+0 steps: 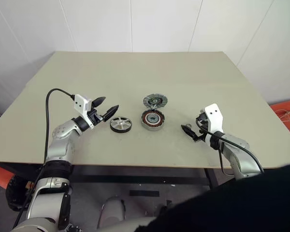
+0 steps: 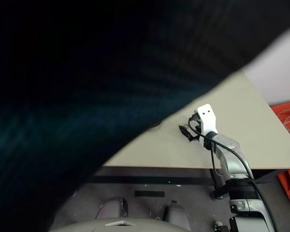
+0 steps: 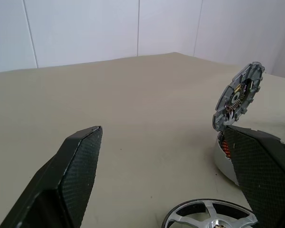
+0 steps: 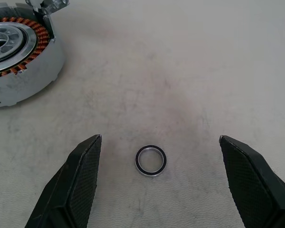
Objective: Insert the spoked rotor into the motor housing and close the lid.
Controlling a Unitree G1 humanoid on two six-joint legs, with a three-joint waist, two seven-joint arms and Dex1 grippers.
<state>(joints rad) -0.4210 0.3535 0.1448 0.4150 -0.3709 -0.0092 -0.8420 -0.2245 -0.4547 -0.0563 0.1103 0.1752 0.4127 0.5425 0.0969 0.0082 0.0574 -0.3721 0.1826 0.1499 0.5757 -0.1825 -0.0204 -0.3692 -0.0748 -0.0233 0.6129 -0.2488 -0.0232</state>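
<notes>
My gripper will lower the small black ring (image 4: 150, 160) to the middle part of the motor housing, which shows an open round hole. The ring should then sit inside that hole.
The spoked rotor (image 1: 121, 124) lies flat on the table, black rim and silver spokes up. Just right of it sits the motor housing (image 1: 152, 119) with copper windings, and the lid (image 1: 155, 101) stands tilted up at its far edge. My left gripper (image 1: 110, 103) hovers open just left of the rotor, with the rotor (image 3: 211, 216) lower than its fingers (image 3: 78, 175). To the right of the housing, my right gripper (image 1: 189, 126) is open and points down at the table. A small black ring (image 4: 151, 160) lies between its fingertips (image 4: 85, 161), apart from both.
The beige table (image 1: 135, 72) has walls behind it and its front edge just below both arms. Orange material with white cord (image 1: 287, 111) lies on the floor at the right. A dark blurred shape (image 2: 87, 96) hides the table's left and middle in the right eye view.
</notes>
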